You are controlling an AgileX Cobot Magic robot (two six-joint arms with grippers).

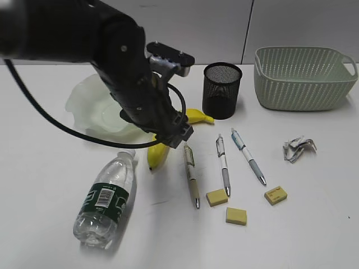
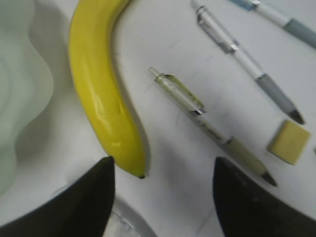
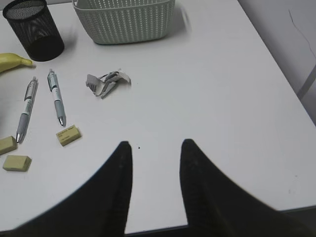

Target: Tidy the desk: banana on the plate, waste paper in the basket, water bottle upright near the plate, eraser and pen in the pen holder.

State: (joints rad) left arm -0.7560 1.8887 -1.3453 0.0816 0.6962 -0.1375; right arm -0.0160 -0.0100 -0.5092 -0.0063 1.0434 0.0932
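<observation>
The yellow banana (image 1: pixel 158 153) seems to be about the same length as the ruffled plate (image 1: pixel 100 110), so the banana's stem should stick out over the plate's rim when I lower the banana in.
The yellow banana (image 1: pixel 159 155) lies on the white desk (image 1: pixel 314 224) beside the pale-green ruffled plate (image 1: pixel 90 103). My left gripper (image 1: pixel 178 135) hovers over it, open and empty; in the left wrist view (image 2: pixel 162 165) the banana's dark tip (image 2: pixel 140 174) lies next to the left finger. The water bottle (image 1: pixel 106 196) lies on its side at the front left. Three pens (image 1: pixel 191 176) and three yellow erasers (image 1: pixel 216 197) lie mid-desk. The waste paper (image 1: pixel 298 148) lies at the right. My right gripper (image 3: pixel 154 145) is open and empty near the desk's front edge.
The black mesh pen holder (image 1: pixel 221 89) stands behind the banana. The grey-green basket (image 1: pixel 303 78) stands at the back right. The left arm's black cable loops over the plate. The desk's right edge shows in the right wrist view (image 3: pixel 291 84).
</observation>
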